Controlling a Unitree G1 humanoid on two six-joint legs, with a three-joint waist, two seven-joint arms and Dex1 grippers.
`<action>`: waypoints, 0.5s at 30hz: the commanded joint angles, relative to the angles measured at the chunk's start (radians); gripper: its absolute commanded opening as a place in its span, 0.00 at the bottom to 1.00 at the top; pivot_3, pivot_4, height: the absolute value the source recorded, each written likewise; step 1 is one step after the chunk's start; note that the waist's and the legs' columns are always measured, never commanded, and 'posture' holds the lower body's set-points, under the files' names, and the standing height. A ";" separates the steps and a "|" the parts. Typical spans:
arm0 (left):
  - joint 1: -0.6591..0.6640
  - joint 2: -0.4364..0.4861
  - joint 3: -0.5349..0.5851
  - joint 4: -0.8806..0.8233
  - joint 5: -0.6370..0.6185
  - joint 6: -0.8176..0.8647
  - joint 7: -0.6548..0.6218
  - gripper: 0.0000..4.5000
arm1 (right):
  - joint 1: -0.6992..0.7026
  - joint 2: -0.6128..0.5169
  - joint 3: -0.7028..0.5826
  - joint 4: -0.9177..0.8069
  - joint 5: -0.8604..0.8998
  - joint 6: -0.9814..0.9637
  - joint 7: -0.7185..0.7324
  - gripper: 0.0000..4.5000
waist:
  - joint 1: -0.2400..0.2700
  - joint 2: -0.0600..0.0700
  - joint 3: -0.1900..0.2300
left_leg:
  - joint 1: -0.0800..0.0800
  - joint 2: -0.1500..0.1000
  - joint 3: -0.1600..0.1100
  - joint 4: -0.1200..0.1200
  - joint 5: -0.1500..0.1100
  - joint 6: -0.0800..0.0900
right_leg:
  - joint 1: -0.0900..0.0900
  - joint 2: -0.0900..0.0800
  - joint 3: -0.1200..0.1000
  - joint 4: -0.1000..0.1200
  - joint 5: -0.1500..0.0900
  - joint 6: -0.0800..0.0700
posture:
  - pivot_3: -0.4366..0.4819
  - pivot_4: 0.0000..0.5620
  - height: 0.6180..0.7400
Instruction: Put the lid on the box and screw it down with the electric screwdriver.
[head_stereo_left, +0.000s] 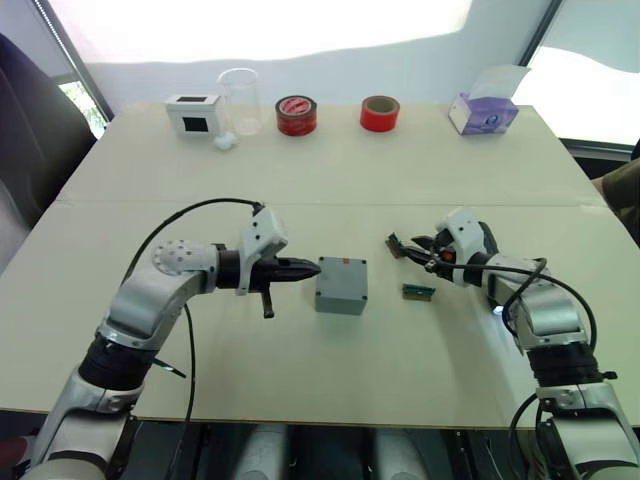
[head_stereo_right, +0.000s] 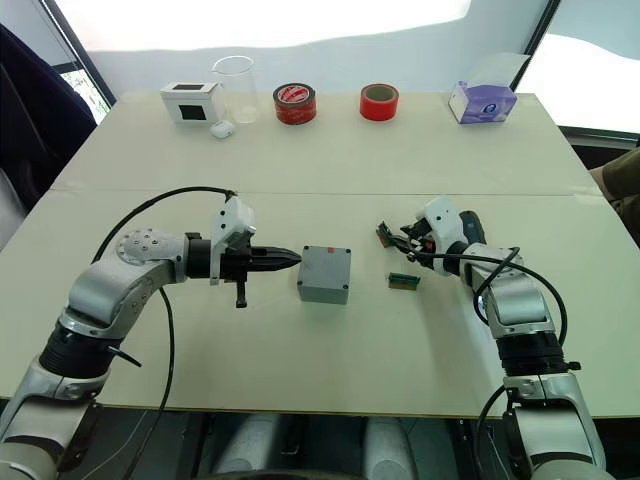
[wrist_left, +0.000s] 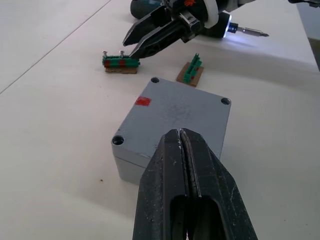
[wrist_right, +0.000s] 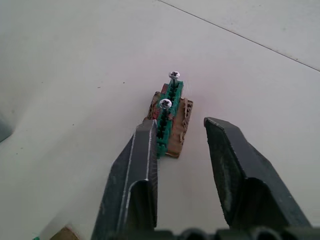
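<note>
The small screw (wrist_right: 165, 104) stands upright, its head clear of the slotted green strip (wrist_right: 170, 111), so my lift will free the screw and leave the strip behind.
The grey box (head_stereo_left: 341, 290) stands at mid-table with the lid (wrist_left: 180, 107) lying on top of it, a red mark near one corner. My left gripper (head_stereo_left: 305, 269) is shut and empty, its tip just short of the box's left side. To the right, my right gripper (head_stereo_left: 420, 245) is open, its fingers (wrist_right: 142, 150) reaching a green strip (wrist_right: 170, 115) that holds two upright screws. One finger hangs just above the strip's near end. The electric screwdriver (wrist_left: 240, 31) lies by my right wrist, light on and bit showing, its body mostly hidden.
A second green strip (head_stereo_left: 418, 291) lies between the box and my right arm. Along the far edge stand a white box with a black window (head_stereo_left: 193, 114), a clear beaker (head_stereo_left: 240, 100), two red tape rolls (head_stereo_left: 296, 115), and a tissue box (head_stereo_left: 483, 112).
</note>
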 joint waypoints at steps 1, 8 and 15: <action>-0.006 -0.003 0.008 -0.002 0.006 -0.026 0.004 0.00 | -0.028 0.010 -0.026 -0.041 0.027 0.007 0.000 0.34 | 0.000 0.000 0.000 | 0.000 0.000 0.000 0.000 0.000 0.000 | 0.000 0.000 0.000 0.000 0.000 0.000 | 0.48 0.27 1.00; -0.003 -0.004 0.004 0.000 0.010 -0.030 0.010 0.00 | -0.036 0.030 -0.013 -0.033 0.028 0.009 -0.003 0.34 | 0.002 0.000 0.000 | 0.000 0.000 0.000 0.000 0.000 0.000 | 0.000 0.000 0.000 0.000 0.000 0.000 | 0.48 0.27 1.00; 0.000 0.000 0.007 0.001 0.012 -0.029 0.012 0.00 | -0.048 0.040 -0.012 -0.009 0.020 -0.001 -0.007 0.34 | 0.001 0.000 0.000 | 0.000 0.000 0.000 0.000 0.000 0.000 | 0.000 0.000 0.000 0.000 0.000 0.000 | 0.48 0.27 1.00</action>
